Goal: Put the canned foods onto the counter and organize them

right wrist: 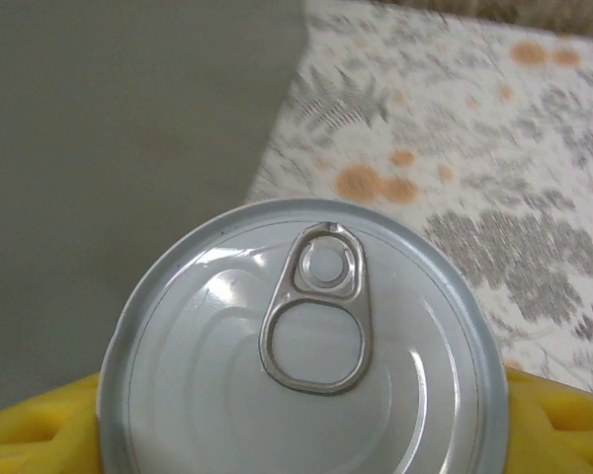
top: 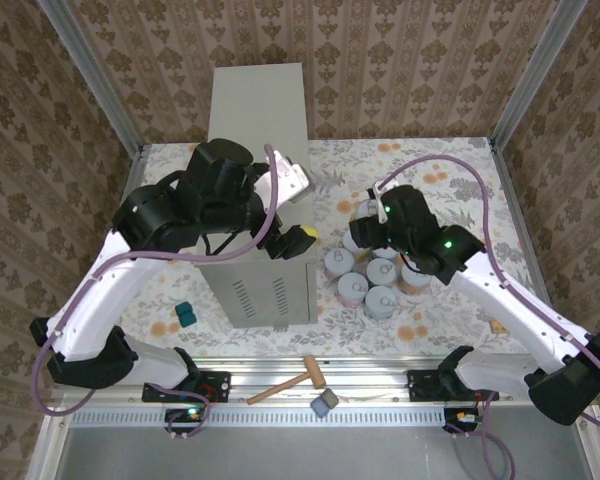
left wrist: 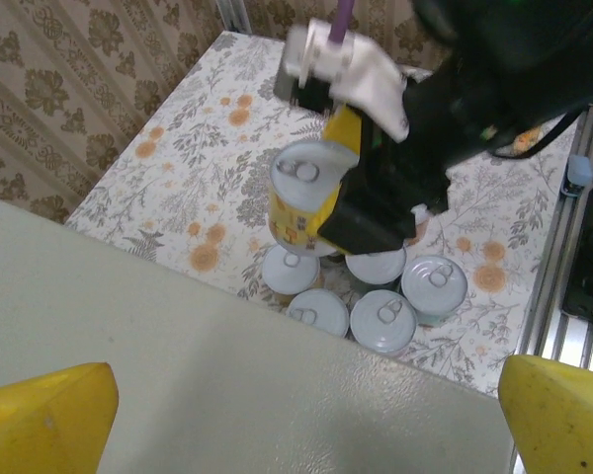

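The yellow-labelled can hangs upright, lid up, beside the clear counter top. My right gripper keeps carrying it over until its bottom rests there.
My right gripper is shut on a yellow-labelled can, held upright above the floral floor just right of the counter. In the right wrist view its silver pull-tab lid sits between the yellow fingers, with the counter's grey wall close on the left. Several more cans stand clustered on the floor under and beside it, their lids just past the counter's edge. My left gripper hovers over the bare counter top, yellow fingertips wide apart and open.
A wooden mallet and a grey block lie on the near rail. A small teal block sits on the floor left of the counter. Metal frame posts and patterned walls close in the sides and back.
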{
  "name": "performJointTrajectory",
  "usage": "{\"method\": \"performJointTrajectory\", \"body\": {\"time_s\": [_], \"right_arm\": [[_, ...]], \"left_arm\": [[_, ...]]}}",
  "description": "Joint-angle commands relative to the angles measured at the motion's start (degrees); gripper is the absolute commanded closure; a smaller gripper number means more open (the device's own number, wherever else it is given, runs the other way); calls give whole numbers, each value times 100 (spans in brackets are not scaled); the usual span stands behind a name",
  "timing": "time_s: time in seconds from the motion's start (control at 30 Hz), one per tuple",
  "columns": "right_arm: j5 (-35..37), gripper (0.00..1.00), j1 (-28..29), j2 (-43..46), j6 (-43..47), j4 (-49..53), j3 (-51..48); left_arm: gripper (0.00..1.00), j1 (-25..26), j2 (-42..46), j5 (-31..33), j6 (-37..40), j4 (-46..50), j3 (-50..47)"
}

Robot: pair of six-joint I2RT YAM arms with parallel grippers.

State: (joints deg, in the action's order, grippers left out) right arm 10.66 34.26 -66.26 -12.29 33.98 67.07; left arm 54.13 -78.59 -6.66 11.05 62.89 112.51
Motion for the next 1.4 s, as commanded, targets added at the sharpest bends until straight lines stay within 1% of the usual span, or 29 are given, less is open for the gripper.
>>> {"method": "performJointTrajectory", "body": {"time_s": [0.0,0.2,0.37,0.57,0.67,0.77,0.87,1.03,1.2,1.37], "right_arm": [[-714,41,-16,119,418,297,778],[-1393,41,-16,-124,720,715,1885],[-1950,41,-7,-543,888,1038,2810],[-2352,42,225,-909,944,923,3384],[-2315,42,449,-1149,1043,979,3719],[-2262,41,681,-1481,1112,1096,4069],[-2064,41,953,-1793,1189,1222,4393],[-1744,38,1299,-2293,1358,1530,5008],[-1495,36,1525,-2656,1414,1665,5394],[-1322,33,1680,-2907,1488,1702,5658]], "left_arm": [[0,-148,115,-217,229,-139,-131],[0,-428,282,-378,330,-132,-346],[0,-663,404,-449,351,-289,-488],[0,-1122,755,-500,208,-722,-755],[0,-1436,924,-691,135,-834,-807],[0,-1625,1084,-871,67,-975,-905],[0,-1751,1201,-956,28,-1059,-998],[0,-1783,1337,-947,3,-1098,-1047],[0,-1784,1481,-622,-82,-1172,-1136],[0,-1799,1863,-30,-287,-1471,-1563]]}}
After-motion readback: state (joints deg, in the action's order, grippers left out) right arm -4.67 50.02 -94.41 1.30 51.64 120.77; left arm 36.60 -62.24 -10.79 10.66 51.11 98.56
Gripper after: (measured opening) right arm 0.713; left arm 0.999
